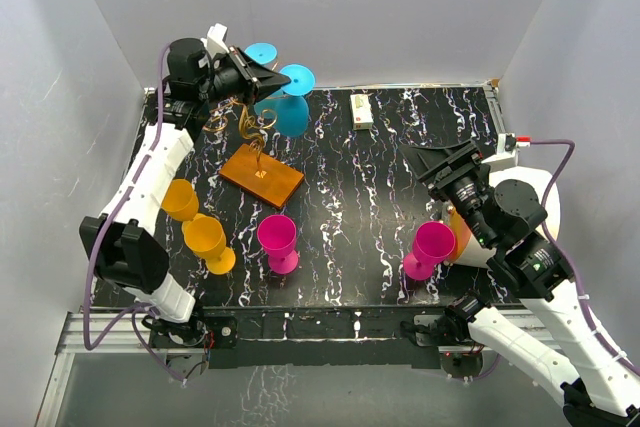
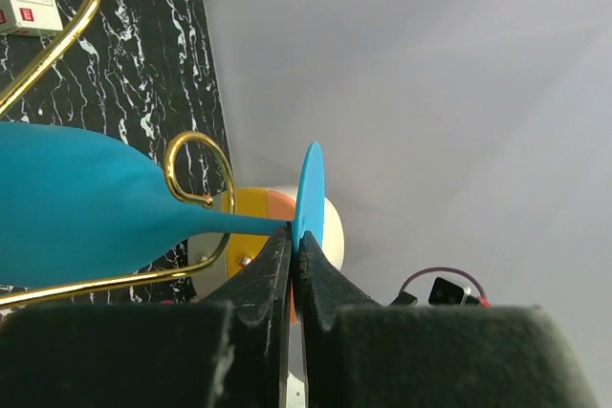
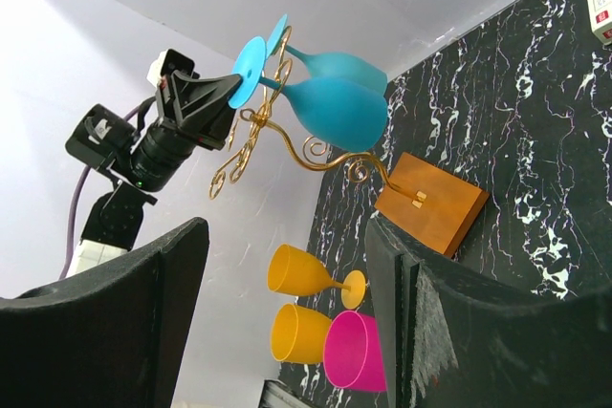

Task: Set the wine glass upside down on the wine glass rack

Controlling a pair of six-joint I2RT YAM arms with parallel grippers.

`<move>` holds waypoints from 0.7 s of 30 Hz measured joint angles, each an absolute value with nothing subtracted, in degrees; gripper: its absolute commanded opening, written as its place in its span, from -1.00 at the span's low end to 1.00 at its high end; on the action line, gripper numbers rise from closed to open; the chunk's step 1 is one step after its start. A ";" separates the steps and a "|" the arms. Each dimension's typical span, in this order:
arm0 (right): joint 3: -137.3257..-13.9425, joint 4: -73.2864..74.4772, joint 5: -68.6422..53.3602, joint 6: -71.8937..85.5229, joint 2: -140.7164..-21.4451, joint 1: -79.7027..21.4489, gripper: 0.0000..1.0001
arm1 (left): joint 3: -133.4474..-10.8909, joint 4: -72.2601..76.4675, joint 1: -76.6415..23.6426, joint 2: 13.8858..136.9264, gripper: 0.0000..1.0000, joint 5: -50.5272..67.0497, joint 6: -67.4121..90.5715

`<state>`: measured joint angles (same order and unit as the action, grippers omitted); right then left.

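The blue glass hangs with its bowl down and its stem [image 2: 252, 225] at the gold loop [image 2: 227, 179], so the robot's left gripper should go on gently moving the glass's foot in until the wire holds it up.
A blue wine glass [image 1: 290, 115] hangs bowl-down among the curled arms of the gold wire wine glass rack [image 1: 250, 129], which stands on an orange-brown base [image 1: 261, 175] at the back left. My left gripper [image 2: 295, 236] is shut on the edge of this glass's flat foot [image 2: 311, 193]. Its stem passes a gold loop [image 2: 196, 169]. A second blue glass [image 3: 339, 66] hangs on the rack just behind. My right gripper [image 1: 445, 159] stands open over the table's right side, holding nothing; in its own view the fingers [image 3: 143, 303] frame the rack from afar.
Two orange glasses [image 1: 180, 199] [image 1: 207, 242] and a pink glass [image 1: 278, 240] stand in front of the rack. Another pink glass [image 1: 430, 247] stands beside the right arm. A small white box [image 1: 361, 110] lies at the back. Grey walls close in on the left, back and right.
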<state>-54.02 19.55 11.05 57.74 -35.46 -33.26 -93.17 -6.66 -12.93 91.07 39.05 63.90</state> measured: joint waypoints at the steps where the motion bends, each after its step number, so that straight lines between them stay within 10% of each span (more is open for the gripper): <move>1: -54.02 19.55 11.16 57.74 -35.40 -33.26 0.29 | -93.32 -6.76 -13.10 91.42 -1.00 38.74 63.81; 21: -54.02 19.81 12.32 57.71 -34.20 -33.26 0.29 | -100.53 -15.11 -14.39 95.81 -1.00 29.52 59.66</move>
